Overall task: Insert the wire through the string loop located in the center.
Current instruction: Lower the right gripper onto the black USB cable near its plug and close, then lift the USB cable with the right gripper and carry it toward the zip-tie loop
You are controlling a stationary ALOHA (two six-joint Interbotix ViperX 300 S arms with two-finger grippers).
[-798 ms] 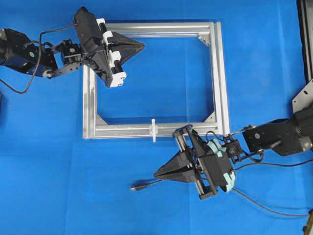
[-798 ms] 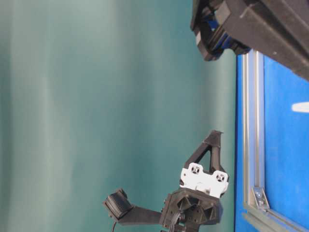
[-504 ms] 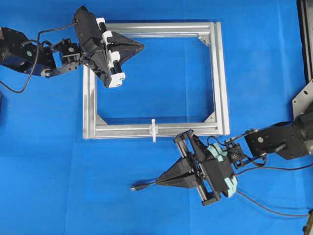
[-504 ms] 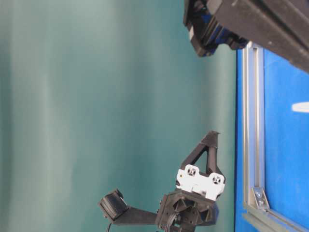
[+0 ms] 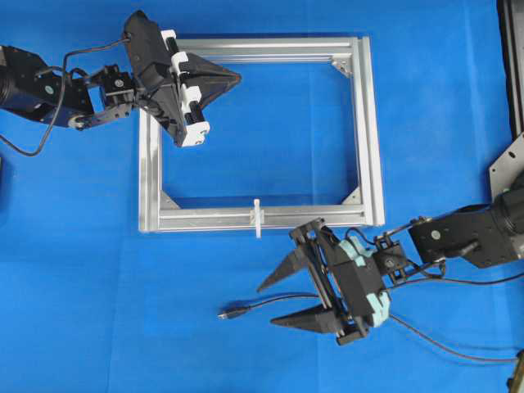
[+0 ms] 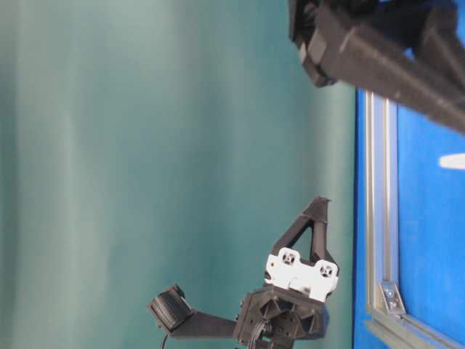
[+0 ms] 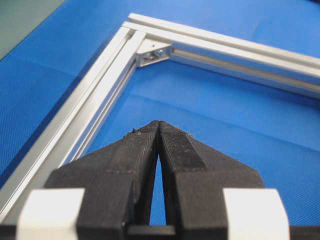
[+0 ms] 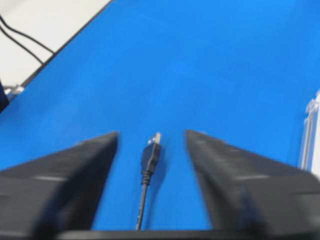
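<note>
The plug end [image 5: 236,312] should keep sticking straight out when I carry the wire, because the wire runs in a smooth line [image 5: 278,298] behind its plug.
The wire [image 5: 246,308] lies on the blue cloth, its plug tip [image 5: 225,313] pointing left. My right gripper [image 5: 268,306] is open and straddles it, one finger on each side, touching nothing. In the right wrist view the plug [image 8: 151,152] sits between the two fingers of the right gripper [image 8: 152,134]. The string loop [image 5: 256,217] stands white and upright on the near bar of the silver frame [image 5: 368,123], up and left of the right gripper. My left gripper [image 5: 237,78] is shut and empty over the frame's far left corner; in its wrist view the left gripper [image 7: 158,123] has its tips pressed together.
The frame's corner bracket [image 7: 154,52] lies ahead of the left gripper. Black arm cables [image 5: 458,348] trail at the lower right. A metal bracket [image 5: 508,164] sits at the right edge. In the table-level view the left gripper [image 6: 321,207] hovers beside the frame bar [image 6: 381,218].
The right gripper was shut and has opened around the wire, after shifting slightly toward the near edge. The left arm has barely moved.
</note>
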